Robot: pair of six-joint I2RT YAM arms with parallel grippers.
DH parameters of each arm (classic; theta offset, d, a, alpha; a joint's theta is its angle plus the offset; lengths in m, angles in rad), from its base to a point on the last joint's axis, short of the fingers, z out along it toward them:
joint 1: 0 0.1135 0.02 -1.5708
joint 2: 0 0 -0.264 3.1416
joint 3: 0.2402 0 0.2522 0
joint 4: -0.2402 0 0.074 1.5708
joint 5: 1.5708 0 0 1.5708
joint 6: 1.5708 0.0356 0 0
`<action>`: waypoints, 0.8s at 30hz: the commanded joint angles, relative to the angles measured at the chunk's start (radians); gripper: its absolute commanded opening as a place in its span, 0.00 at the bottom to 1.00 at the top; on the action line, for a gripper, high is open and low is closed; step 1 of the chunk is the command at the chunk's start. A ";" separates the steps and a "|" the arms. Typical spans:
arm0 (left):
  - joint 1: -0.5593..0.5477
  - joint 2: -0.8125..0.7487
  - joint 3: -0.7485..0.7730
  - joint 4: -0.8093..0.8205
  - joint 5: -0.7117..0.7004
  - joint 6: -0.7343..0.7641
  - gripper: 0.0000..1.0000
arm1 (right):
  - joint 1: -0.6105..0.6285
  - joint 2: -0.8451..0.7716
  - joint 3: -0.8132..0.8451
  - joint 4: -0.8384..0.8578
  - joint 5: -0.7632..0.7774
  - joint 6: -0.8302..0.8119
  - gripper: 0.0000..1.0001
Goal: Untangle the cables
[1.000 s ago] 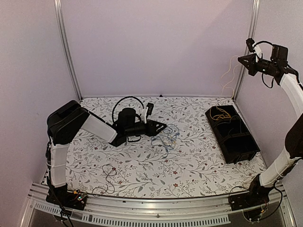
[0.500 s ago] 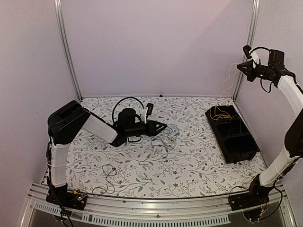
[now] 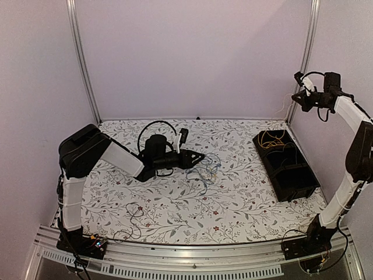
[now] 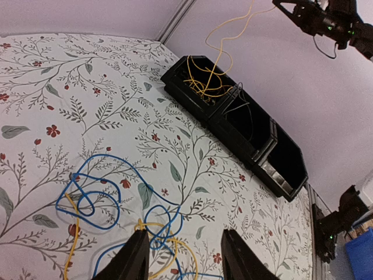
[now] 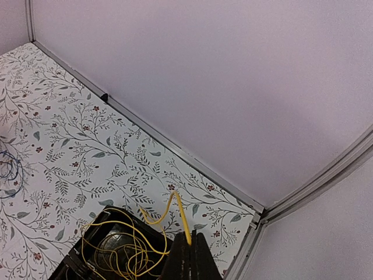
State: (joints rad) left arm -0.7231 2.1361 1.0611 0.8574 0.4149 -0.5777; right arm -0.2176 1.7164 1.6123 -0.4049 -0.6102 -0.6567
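Next, my right gripper swings back over the black bin (image 3: 274, 140) and lowers the cable inside, because it is holding the yellow cable high (image 3: 288, 104) beside the corner post, off the bin.
The cables lie as a loose blue and yellow tangle (image 3: 204, 169) mid-table; in the left wrist view the blue loops (image 4: 93, 198) and yellow strands (image 4: 169, 245) lie just below and left of my fingers. My left gripper (image 3: 201, 156) (image 4: 183, 234) hovers low over the tangle's edge, open, with nothing between its fingers. High at the right, my right gripper (image 3: 295, 100) (image 5: 187, 240) is shut on a yellow cable (image 5: 182, 213). That cable hangs down into a heap of yellow wire (image 5: 116, 254) in the black bin (image 3: 294, 175).
The black bin (image 4: 274, 137) has several compartments and stands at the table's right side. A thin dark wire (image 3: 133, 213) lies near the front left. A thick black arm cable (image 3: 152, 123) loops behind the left wrist. A metal corner post (image 3: 303, 58) stands close to the right gripper.
The right gripper has come down and slightly left with the yellow cable, leaving less cable hanging free above the bin. The left arm has not moved.
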 commanded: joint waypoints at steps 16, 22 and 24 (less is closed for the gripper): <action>0.028 -0.021 -0.036 0.029 0.010 -0.008 0.45 | 0.061 0.236 -0.026 -0.192 0.056 -0.128 0.00; 0.030 -0.019 -0.030 0.029 0.010 -0.012 0.45 | 0.090 0.305 -0.004 -0.203 0.137 -0.108 0.00; 0.031 -0.019 -0.030 0.029 0.013 -0.013 0.45 | 0.105 0.336 0.012 -0.224 0.169 -0.104 0.00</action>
State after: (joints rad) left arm -0.7067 2.1361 1.0328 0.8619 0.4152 -0.5823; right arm -0.1329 1.9949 1.5970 -0.5846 -0.5198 -0.7719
